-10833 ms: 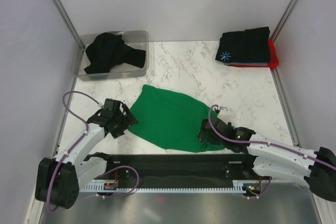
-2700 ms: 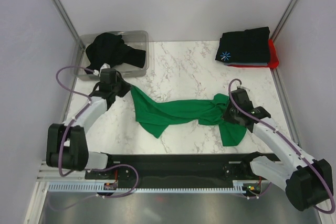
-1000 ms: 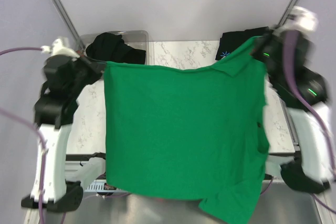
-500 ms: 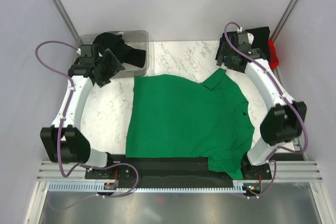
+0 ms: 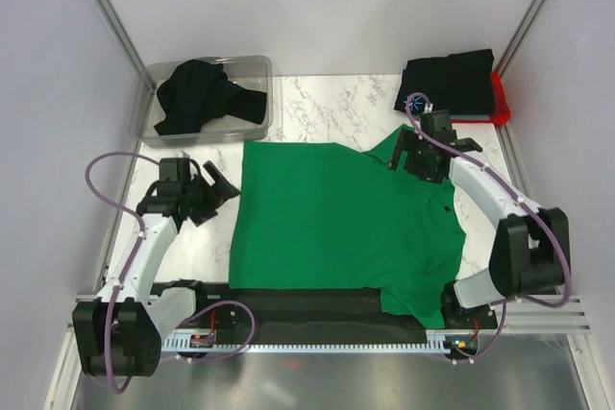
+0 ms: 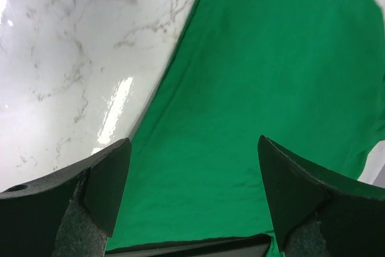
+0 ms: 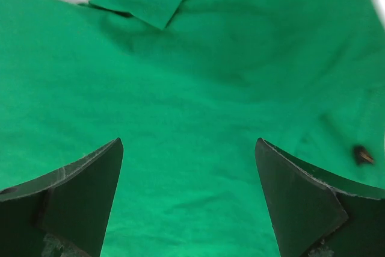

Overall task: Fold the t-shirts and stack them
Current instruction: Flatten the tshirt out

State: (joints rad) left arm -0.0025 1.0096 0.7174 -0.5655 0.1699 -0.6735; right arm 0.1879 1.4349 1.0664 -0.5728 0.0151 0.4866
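I need to slide the shirt [image 5: 258, 201] farther in with my left gripper and my right gripper before folding, because the green t-shirt's near side [image 5: 303, 287] is lying over the table's front edge.
The green t-shirt [image 5: 336, 218] lies spread flat on the marble table, its near hem over the table's front edge and its far right corner folded over. It fills the right part of the left wrist view [image 6: 264, 88] and most of the right wrist view [image 7: 198, 112]. My left gripper [image 5: 219, 189] is open and empty at the shirt's left edge. My right gripper [image 5: 405, 156] is open and empty above the shirt's far right corner. A folded black t-shirt [image 5: 452, 79] lies on a red one [image 5: 500, 98] at the far right. Another black t-shirt [image 5: 202, 93] is crumpled in a bin.
A clear plastic bin [image 5: 252, 69] stands at the far left. Bare marble [image 5: 327, 108] shows between the bin and the folded stack. Grey walls and metal posts close in the table on three sides.
Both arms have come up: the left gripper now sits above the shirt's left edge, the right over its far right corner. The shirt lies spread flat.
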